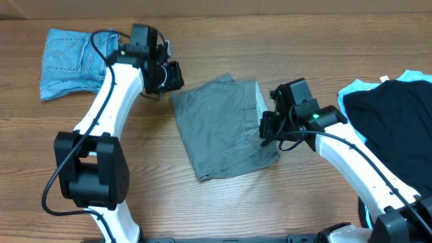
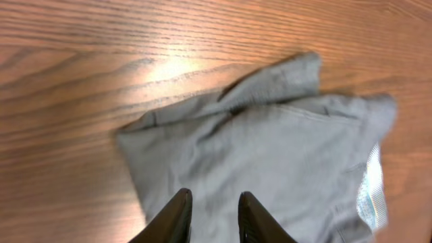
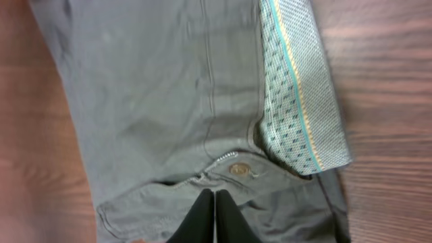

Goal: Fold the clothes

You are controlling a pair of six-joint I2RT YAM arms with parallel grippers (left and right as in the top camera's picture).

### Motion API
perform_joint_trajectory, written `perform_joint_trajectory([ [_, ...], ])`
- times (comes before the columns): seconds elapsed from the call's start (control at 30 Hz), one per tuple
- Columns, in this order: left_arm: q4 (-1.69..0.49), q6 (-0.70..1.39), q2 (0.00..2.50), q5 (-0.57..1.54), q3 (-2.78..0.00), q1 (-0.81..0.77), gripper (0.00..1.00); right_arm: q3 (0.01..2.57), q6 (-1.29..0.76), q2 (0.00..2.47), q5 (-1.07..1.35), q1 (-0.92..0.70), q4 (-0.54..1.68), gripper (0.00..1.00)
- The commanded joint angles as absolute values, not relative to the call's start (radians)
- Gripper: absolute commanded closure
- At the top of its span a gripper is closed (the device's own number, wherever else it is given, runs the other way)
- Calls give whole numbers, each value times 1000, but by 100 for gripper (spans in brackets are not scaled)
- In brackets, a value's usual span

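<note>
My left gripper should grab the trousers' near corner point(image 1: 201, 173) and turn the grey trousers around, because they lie at a slant with their waistband lining point(image 1: 260, 106) toward my right gripper.
The grey trousers point(image 1: 219, 131) lie folded into a rough rectangle at mid-table, their patterned whitish waistband lining point(image 3: 297, 94) turned out along the right edge. My left gripper point(image 1: 177, 79) hovers at the trousers' upper left corner point(image 2: 270, 142); in the left wrist view its fingers point(image 2: 179, 214) stand apart with nothing between them. My right gripper point(image 1: 264, 131) is over the waistband at the right edge. In the right wrist view its fingertips point(image 3: 214, 197) are pressed together just below the metal button point(image 3: 237, 169), with no cloth between them.
Light-blue denim shorts point(image 1: 71, 61) lie at the far left, behind my left arm. A black garment point(image 1: 395, 115) lies over a pale-blue one point(image 1: 351, 91) at the right edge, beside my right arm. Bare wooden tabletop point(image 1: 169, 182) surrounds the trousers.
</note>
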State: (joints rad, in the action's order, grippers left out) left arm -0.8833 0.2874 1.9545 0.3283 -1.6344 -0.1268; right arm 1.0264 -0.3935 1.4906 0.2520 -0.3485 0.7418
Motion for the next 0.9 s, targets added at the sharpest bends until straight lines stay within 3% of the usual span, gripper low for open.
perform_joint_trajectory([
  [0.0, -1029, 170, 1948, 255, -1762, -128, 73, 1028, -401, 1492, 198, -329, 711, 86],
  [0.2, -1259, 157, 1949, 172, -1824, -134, 72, 1028, -392, 1510, 199, -257, 640, 76],
  [0.33, -1270, 172, 1951, 176, -1756, -144, 66, 1028, -390, 1552, 204, -221, 608, 75],
  [0.47, -1229, 216, 1951, 188, -1630, -164, 65, 1028, -389, 1633, 226, -221, 590, 75],
  [0.6, -1106, 233, 1951, 263, -1456, -200, 76, 1028, -390, 1732, 248, -221, 577, 76],
  [0.7, -930, 252, 1951, 287, -1319, -237, 88, 1028, -390, 1811, 248, -221, 581, 84],
  [0.87, -703, 294, 1954, 270, -1190, -256, 94, 1028, -428, 1842, 244, -221, 702, 91],
])
